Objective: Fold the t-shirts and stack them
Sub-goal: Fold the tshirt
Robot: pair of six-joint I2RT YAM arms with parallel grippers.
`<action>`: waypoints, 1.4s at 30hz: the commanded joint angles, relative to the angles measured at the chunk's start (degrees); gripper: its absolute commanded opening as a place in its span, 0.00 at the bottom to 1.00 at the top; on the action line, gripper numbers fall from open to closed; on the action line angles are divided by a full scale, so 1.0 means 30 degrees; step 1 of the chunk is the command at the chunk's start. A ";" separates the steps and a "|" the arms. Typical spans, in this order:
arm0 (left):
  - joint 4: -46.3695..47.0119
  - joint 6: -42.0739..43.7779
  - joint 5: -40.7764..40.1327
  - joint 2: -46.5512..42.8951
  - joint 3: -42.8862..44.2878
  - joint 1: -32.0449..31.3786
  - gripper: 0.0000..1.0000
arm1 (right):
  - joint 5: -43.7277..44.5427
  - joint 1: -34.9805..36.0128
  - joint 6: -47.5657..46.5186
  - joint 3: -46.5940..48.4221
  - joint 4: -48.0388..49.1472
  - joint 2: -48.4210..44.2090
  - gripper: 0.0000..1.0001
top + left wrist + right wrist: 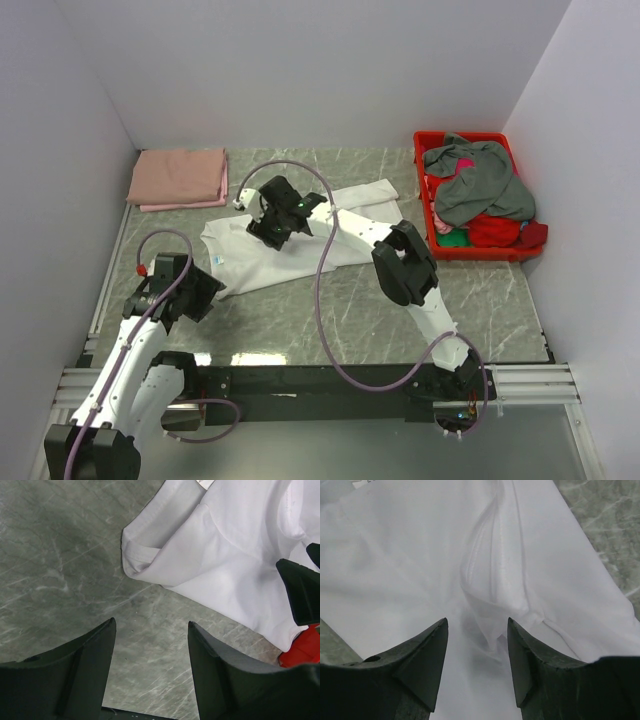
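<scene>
The raised fold (496, 587) under my right gripper is halfway along the white t-shirt, so this gripper needs to go to the white t-shirt's end (388, 208) next to the red bin.
A white t-shirt (245, 262) lies spread and rumpled on the marble table (480, 300), running from centre-left toward the back right. My right gripper (268, 222) hovers open over its middle; in the right wrist view the gripper (477, 622) straddles a raised fold of the white cloth (410, 555) without holding it. My left gripper (212, 290) is open and empty by the shirt's near-left edge; in the left wrist view the gripper (151, 625) is over bare table, with a folded-over shirt edge (235, 565) just ahead. A folded salmon-pink t-shirt (178, 177) lies at the back left.
A red plastic bin (470, 137) stands at the right against the wall, holding a crumpled grey shirt (480, 180) and a red one (495, 230). White walls close in the table on three sides. A purple cable (322, 290) loops over the table.
</scene>
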 commanded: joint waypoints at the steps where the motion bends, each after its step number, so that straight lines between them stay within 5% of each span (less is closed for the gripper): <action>1: 0.0239 -0.0117 0.0048 -0.0331 0.0209 0.0090 0.64 | -0.0200 0.0167 0.0557 0.1433 -0.0790 -0.0340 0.58; 8: 0.0268 -0.0088 0.0019 -0.0243 0.0209 0.0090 0.64 | 0.4048 0.0285 0.1085 0.1961 0.0350 0.0833 0.51; 19: 0.0210 0.0000 0.0048 -0.0155 0.0268 0.0090 0.64 | 0.3787 0.0256 0.1289 0.2197 0.0351 0.0923 0.31; 29: 0.0034 0.0059 0.0048 -0.0360 0.0443 0.0090 0.64 | 0.1417 0.0197 0.1465 0.1728 -0.0175 -0.0982 0.61; 42: -0.0084 0.0205 0.0019 -0.0360 0.0649 0.0090 0.64 | 0.0886 0.0226 0.1202 0.3895 -0.1963 0.1653 0.62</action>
